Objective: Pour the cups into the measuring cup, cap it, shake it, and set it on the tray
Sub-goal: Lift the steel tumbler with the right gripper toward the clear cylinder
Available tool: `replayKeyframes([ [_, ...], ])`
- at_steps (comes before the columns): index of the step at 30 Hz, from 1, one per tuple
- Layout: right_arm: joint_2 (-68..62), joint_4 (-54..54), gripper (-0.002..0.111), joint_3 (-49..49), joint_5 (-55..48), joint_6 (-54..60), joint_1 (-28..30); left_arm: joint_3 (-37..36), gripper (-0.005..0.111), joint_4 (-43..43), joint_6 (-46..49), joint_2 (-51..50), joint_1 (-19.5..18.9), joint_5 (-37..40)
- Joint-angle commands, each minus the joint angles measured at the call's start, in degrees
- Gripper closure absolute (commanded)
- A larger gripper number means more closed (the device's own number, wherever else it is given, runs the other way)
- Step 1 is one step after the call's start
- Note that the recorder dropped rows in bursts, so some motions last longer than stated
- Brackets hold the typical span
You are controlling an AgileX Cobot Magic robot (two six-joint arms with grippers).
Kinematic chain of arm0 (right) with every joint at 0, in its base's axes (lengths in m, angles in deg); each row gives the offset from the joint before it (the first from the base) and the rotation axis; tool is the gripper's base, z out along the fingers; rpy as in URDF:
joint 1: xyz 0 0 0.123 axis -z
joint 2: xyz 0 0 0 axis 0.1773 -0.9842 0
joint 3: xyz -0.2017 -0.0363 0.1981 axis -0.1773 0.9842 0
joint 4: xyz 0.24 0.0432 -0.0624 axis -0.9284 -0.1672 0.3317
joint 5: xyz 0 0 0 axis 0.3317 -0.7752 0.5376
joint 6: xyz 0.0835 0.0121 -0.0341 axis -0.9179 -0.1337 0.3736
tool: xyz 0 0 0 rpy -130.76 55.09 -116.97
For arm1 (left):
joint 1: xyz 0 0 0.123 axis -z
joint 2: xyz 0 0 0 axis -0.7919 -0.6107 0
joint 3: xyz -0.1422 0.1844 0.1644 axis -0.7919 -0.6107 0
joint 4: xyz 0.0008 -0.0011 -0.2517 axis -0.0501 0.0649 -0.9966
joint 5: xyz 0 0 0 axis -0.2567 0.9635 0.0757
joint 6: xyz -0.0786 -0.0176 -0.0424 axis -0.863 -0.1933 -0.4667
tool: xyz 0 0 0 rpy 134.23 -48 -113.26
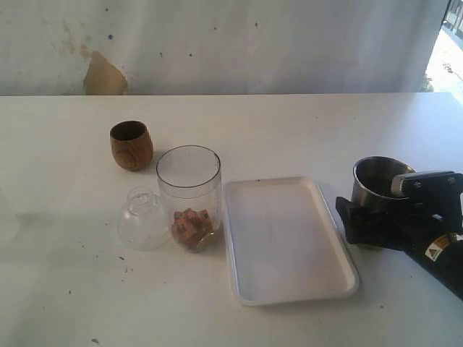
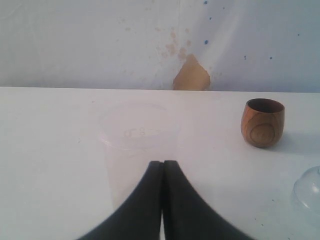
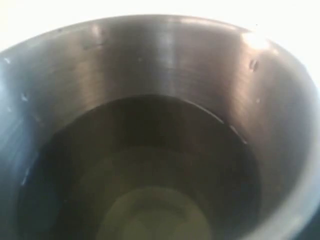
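My gripper is to pour the steel tumbler, and a bright waterline [image 3: 219,119] runs around the inside of the steel tumbler [image 1: 372,191], so I expect the steel tumbler to send liquid over the brown cubes.
The clear measuring cup [image 1: 189,189] stands upright left of the white tray [image 1: 289,289], with brown cubes [image 1: 192,225] at its bottom. The clear dome cap [image 1: 144,219] rests on the table against its left side. Behind them stands the brown wooden cup [image 1: 131,144], which the left wrist view also shows [image 2: 264,122]. The steel tumbler [image 1: 377,181] stands right of the tray. My right gripper [image 1: 369,213] reaches round it from the right with jaws wide; its wrist view looks straight into the tumbler [image 3: 165,65], with no fingers visible. My left gripper [image 2: 163,164] is shut and empty.
A frosted translucent cup [image 2: 140,142] stands directly ahead of my left fingertips. The edge of the dome cap [image 2: 310,190] shows at that view's side. A white wall with a tan patch [image 1: 105,76] backs the table [image 1: 65,289].
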Motion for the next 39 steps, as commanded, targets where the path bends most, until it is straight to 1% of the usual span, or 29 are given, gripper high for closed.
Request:
replayKeyframes([
  [1,-0.2,0.4,0.003,-0.1,0.9,-0.2,0.3,-0.2,0.107,0.0,-0.1,0.3,0.0,-0.6],
  [9,-0.2,0.1,0.005,-0.2,0.9,0.0,0.3,-0.2,0.107,0.0,-0.1,0.3,0.0,-0.6],
  [13,-0.2,0.1,0.011,-0.2,0.9,0.0,0.3,-0.2,0.107,0.0,-0.1,0.3,0.0,-0.6],
  [14,-0.2,0.1,0.014,-0.2,0.9,0.3,0.3,-0.2,0.107,0.0,-0.1,0.3,0.0,-0.6],
  [18,-0.2,0.1,0.038,-0.7,0.9,2.1,0.3,-0.2,0.107,0.0,-0.1,0.3,0.0,-0.6],
  [19,-0.2,0.1,0.048,-0.9,0.9,2.1,0.3,-0.2,0.107,0.0,-0.1,0.3,0.0,-0.6],
  [20,-0.2,0.3,0.055,-0.9,0.9,2.1,0.3,-0.2,0.107,0.0,-0.1,0.3,0.0,-0.6],
  [22,-0.2,0.4,0.073,-0.9,0.9,2.0,0.3,-0.2,0.107,0.0,-0.1,0.3,0.0,-0.6],
  [26,-0.2,0.4,0.103,-0.9,0.9,2.0,0.3,-0.2,0.107,0.0,-0.1,0.3,0.0,-0.6],
  [27,-0.2,0.4,0.108,-0.9,0.9,1.8,0.3,-0.2,0.107,0.0,-0.1,0.3,0.0,-0.6],
  [36,-0.2,-0.7,0.108,-1.1,0.9,0.6,0.3,-0.2,0.107,0.0,-0.1,0.3,0.0,-0.6],
  [39,1.5,1.5,0.108,-1.5,0.9,0.3,0.3,-0.2,0.107,0.0,-0.1,0.3,0.0,-0.6],
])
